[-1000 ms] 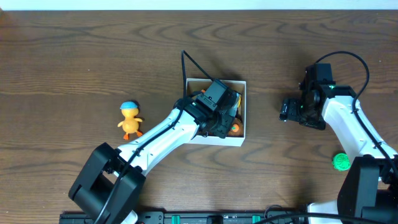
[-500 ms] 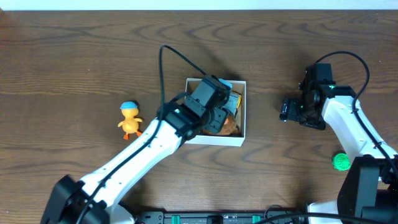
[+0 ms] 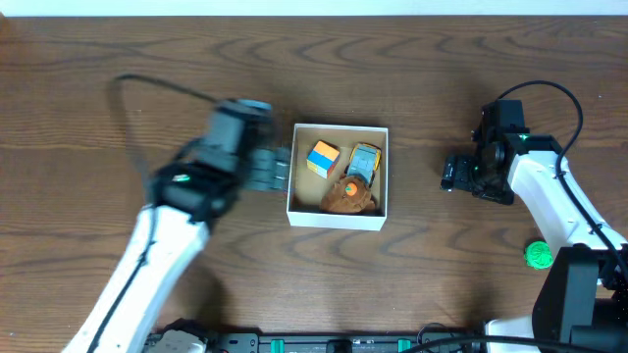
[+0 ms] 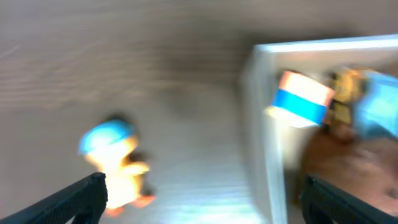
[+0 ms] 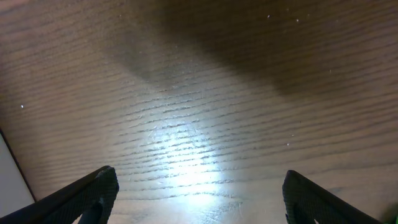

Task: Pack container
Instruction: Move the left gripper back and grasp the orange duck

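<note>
The yellow duck is lying clear of the white box's side (image 4: 258, 137), so my open left gripper should keep going toward the duck until the fingers are around its body (image 4: 121, 180).
The container (image 3: 339, 223) is a white box with a tan floor at the table's middle. Inside lie an orange-and-blue cube (image 3: 323, 158), a blue-and-yellow toy (image 3: 364, 159) and a brown toy (image 3: 349, 196). My left gripper (image 3: 278, 172) is blurred, just outside the box's left wall, open and holding nothing. In the left wrist view the gripper (image 4: 205, 202) spans bare table, with a yellow duck in a blue cap (image 4: 115, 165) on the left and the box wall (image 4: 261, 124) on the right. My right gripper (image 3: 451, 176) hangs open over bare wood right of the box, and the right wrist view shows this gripper (image 5: 202, 199) empty.
A green ball (image 3: 537, 255) lies at the right near the front edge, beside the right arm. The left arm hides the duck in the overhead view. A white corner (image 5: 9, 180) shows at the left edge of the right wrist view.
My left gripper has pulled out of the container to the left and opened, leaving the brown toy in the box. The right arm has not moved.
</note>
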### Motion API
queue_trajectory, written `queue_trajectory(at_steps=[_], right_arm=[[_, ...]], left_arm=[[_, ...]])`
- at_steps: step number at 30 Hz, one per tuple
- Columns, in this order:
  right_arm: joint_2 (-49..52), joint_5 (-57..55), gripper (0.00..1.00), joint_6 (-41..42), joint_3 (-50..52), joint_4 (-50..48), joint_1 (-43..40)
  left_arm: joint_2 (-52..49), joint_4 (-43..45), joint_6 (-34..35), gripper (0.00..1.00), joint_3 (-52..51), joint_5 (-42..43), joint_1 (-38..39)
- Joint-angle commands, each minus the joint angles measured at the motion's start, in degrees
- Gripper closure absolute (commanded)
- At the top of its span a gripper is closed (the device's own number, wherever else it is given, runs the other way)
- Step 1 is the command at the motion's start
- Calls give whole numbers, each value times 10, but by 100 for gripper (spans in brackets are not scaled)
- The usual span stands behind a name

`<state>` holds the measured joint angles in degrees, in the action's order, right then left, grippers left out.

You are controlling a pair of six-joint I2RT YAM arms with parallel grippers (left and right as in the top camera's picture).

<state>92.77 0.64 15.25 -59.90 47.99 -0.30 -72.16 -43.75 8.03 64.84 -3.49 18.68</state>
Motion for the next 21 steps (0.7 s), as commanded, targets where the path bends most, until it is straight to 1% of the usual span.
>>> queue_trajectory(at_steps=[1, 4, 8, 10, 17, 21], right_arm=[[0, 3, 13, -7, -4, 0, -2], [0, 3, 13, -7, -4, 0, -2], [0, 3, 13, -8, -4, 0, -2], [0, 3, 13, -8, -4, 0, -2], [0, 3, 13, -8, -4, 0, -2], [0, 3, 13, -8, -4, 0, -2]], left_arm=[[4, -24, 34, 2, -7, -2, -83], [-29, -34, 34, 2, -9, 21, -144], [-92, -38, 33, 2, -9, 34, -187], [-127, -35, 21, 2, -9, 45, -201], [-250, -21, 15, 2, -9, 47, -212], [-308, -18, 15, 2, -9, 63, -212]])
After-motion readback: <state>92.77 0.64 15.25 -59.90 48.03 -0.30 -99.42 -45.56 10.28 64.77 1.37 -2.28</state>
